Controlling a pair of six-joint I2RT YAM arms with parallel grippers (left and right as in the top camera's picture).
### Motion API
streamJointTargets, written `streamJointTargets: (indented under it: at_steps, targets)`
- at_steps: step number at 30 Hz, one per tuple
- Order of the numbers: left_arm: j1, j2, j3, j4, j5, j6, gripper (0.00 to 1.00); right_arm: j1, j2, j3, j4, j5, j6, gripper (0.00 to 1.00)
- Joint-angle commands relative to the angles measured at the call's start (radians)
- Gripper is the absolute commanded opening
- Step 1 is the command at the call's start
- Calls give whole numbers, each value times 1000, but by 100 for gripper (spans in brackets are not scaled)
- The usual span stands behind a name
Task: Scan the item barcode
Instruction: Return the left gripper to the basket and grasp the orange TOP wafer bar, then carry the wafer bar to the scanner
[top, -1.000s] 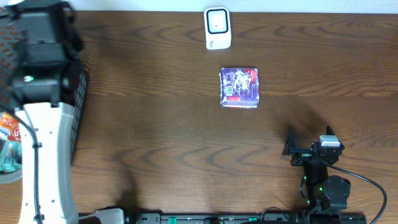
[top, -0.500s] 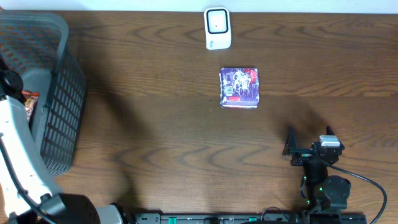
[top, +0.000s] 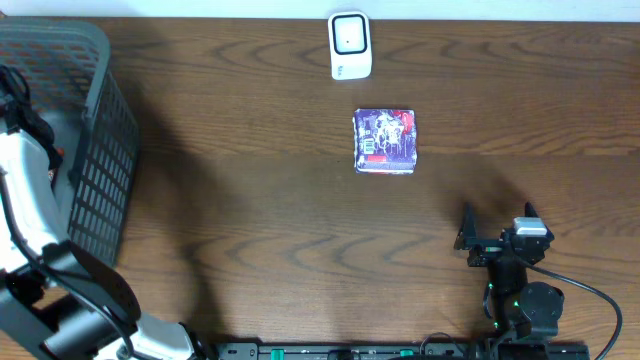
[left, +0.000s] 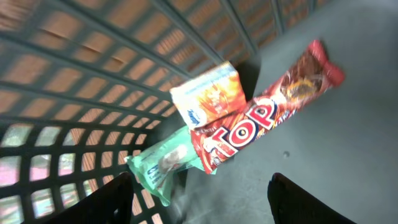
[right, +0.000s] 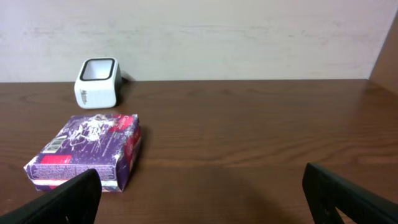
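My left gripper is open with the red "top" bar (left: 268, 111) uncovered in front of its fingers, so it should now move down until it closes around the middle of the bar.
My left gripper (left: 199, 208) hangs open inside the grey basket (top: 100, 150), with nothing between its dark fingers (left: 106, 202). Just beyond it lie a red "top" bar wrapper (left: 261, 121), an orange carton (left: 208, 96) and a green packet (left: 165, 165). The white scanner (top: 349, 45) stands at the table's far edge. A purple box (top: 385, 141) lies flat a little in front of it. Its barcode label (right: 55, 144) shows on top in the right wrist view. My right gripper (top: 497, 235) rests open near the front right, well short of the purple box (right: 87, 149).
The basket's mesh wall (left: 93, 81) rises close on the left of my left gripper, and its grey floor (left: 336, 124) stretches to the right. The left arm (top: 30, 200) reaches over the basket rim. A pale wall (right: 199, 37) backs the table behind the scanner (right: 96, 83).
The left arm has swung off the top of the basket and dropped towards its left side, so the basket now shows. The right arm, box and scanner have not moved.
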Motion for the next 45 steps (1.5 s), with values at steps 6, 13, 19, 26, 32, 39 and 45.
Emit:
streamJointTargets:
  at_steps: [6, 13, 19, 26, 32, 39, 45]
  targets:
    - [3, 131, -5, 5, -2, 62, 70, -6, -5, -2, -4, -3, -14, 99]
    - [9, 220, -5, 38, 3, 126, 70, -6, -5, -2, -4, -3, -14, 99]
    - [24, 283, -5, 79, 3, 132, 70, -6, -5, -2, -4, -3, -14, 99]
    - [69, 330, -5, 119, 90, 180, 70, -6, -5, -2, -4, -3, -14, 99]
    - [109, 348, -5, 143, 309, 245, 70, -6, -5, -2, -4, -3, -14, 99]
    - [117, 348, -5, 146, 309, 244, 24, -6, -5, -2, -4, -3, -14, 99]
    - [115, 345, -5, 90, 310, 233, 7, -6, -5, -2, -4, -3, -14, 99]
